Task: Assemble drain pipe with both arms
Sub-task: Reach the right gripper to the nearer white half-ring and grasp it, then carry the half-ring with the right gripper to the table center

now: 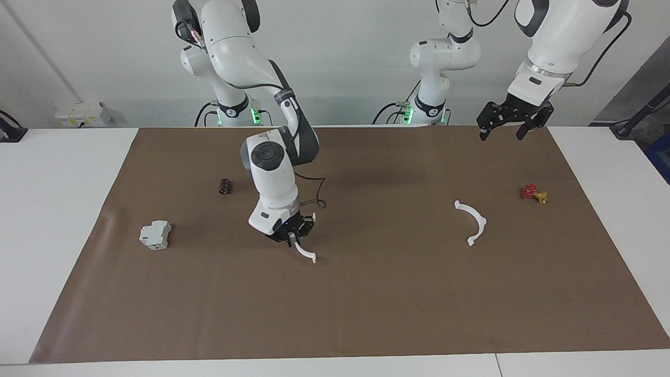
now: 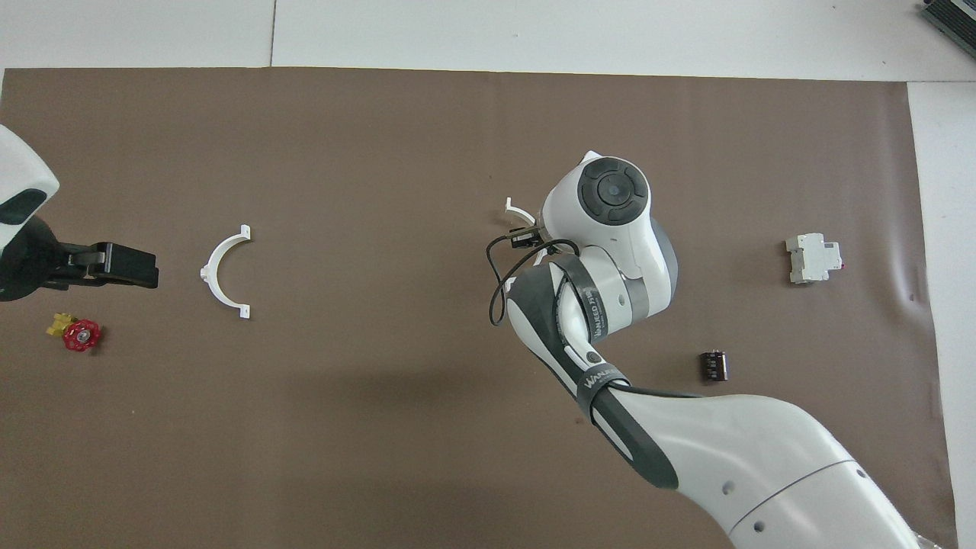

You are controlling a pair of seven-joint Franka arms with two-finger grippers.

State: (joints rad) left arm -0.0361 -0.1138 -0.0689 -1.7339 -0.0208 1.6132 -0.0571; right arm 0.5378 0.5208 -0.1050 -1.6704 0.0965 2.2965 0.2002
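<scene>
The held half-ring's open side (image 1: 314,239) is turned toward the other half-ring (image 2: 211,273). My right gripper should now bring the held half-ring toward that half-ring until their end tabs line up, and then let go.
One white half-ring (image 1: 304,254) of the drain pipe is held just above mid-mat, toward the right arm's end of the table. My right gripper (image 1: 291,238) is down on its middle, fingers closed on it. In the overhead view one end tab and part of the curve of this half-ring (image 2: 515,209) show; the right arm's wrist hides much of the rest and of the gripper. The other half-ring (image 1: 481,220) (image 2: 207,272) lies flat on the mat toward the left arm's end. My left gripper (image 1: 502,133) (image 2: 141,267) waits open and empty in the air, over the mat near its base.
A grey-white boxy block (image 1: 155,234) (image 2: 812,258) and a small black part (image 1: 225,186) (image 2: 714,365) lie toward the right arm's end. A red-and-yellow valve (image 1: 534,193) (image 2: 76,333) lies below the left gripper. A brown mat (image 1: 366,314) covers the table.
</scene>
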